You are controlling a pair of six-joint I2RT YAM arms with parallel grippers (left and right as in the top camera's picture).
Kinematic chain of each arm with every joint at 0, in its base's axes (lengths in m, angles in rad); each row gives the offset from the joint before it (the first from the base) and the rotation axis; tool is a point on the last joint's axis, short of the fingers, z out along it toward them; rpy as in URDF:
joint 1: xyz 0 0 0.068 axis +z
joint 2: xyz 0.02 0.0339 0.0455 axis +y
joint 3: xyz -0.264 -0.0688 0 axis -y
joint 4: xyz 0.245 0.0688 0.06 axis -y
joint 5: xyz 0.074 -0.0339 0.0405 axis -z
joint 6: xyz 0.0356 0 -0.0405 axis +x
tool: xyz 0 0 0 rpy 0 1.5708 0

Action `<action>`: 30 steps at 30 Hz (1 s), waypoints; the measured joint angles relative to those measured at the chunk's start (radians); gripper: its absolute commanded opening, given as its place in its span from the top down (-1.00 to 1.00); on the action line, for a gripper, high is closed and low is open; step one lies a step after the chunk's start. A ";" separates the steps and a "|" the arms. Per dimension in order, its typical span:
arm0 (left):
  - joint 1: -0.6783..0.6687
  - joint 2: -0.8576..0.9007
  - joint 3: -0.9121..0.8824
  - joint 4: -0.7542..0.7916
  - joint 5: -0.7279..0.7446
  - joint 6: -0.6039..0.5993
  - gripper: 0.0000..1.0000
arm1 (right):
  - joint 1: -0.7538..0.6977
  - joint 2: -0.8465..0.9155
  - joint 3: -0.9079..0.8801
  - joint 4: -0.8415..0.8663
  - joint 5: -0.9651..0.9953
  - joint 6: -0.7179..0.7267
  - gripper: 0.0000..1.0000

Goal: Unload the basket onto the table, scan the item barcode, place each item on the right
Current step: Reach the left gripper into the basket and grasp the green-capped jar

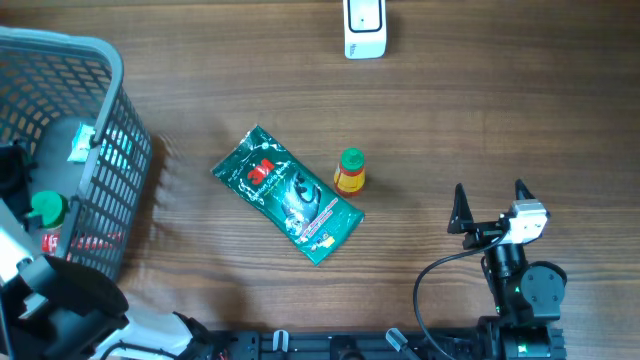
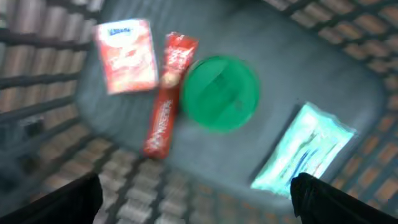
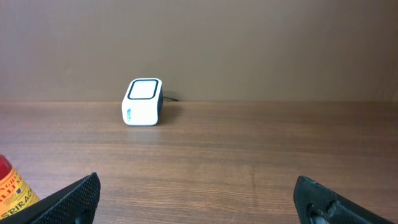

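My left gripper should go down next until its open fingers are on both sides of the lid, then close, because the green lid (image 1: 48,207) faces up within the span of those fingers.
A white barcode scanner (image 1: 364,30) stands at the table's far edge, and it is also straight ahead in the right wrist view as the scanner (image 3: 142,102). A green pouch (image 1: 288,195) lies flat mid-table, with a small sriracha bottle (image 1: 350,170) upright beside it. My right gripper (image 1: 490,190) is open and empty to the right of both, its fingers (image 3: 68,199) wide apart over bare wood. My left gripper (image 2: 199,196) is open above the basket's inside, over a green lid (image 2: 219,93), a red stick packet (image 2: 166,102), a red-and-white packet (image 2: 126,55) and a pale blue packet (image 2: 305,149). This view is blurred.
A grey mesh basket (image 1: 125,130) fills the left edge of the table and holds several items. The left arm's base and cables lie along the near edge at the lower left. The sriracha bottle (image 3: 11,186) shows at the right wrist view's left edge.
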 measured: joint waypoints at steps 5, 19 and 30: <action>0.000 0.008 -0.177 0.201 -0.003 -0.048 -1.00 | 0.000 0.000 0.000 0.000 0.000 0.000 -1.00; 0.009 0.146 -0.267 0.363 -0.047 -0.051 -1.00 | 0.000 0.000 0.000 0.000 0.000 0.000 -0.99; 0.013 0.241 -0.267 0.374 -0.057 -0.024 -0.13 | 0.000 0.000 0.000 0.000 0.000 0.000 -1.00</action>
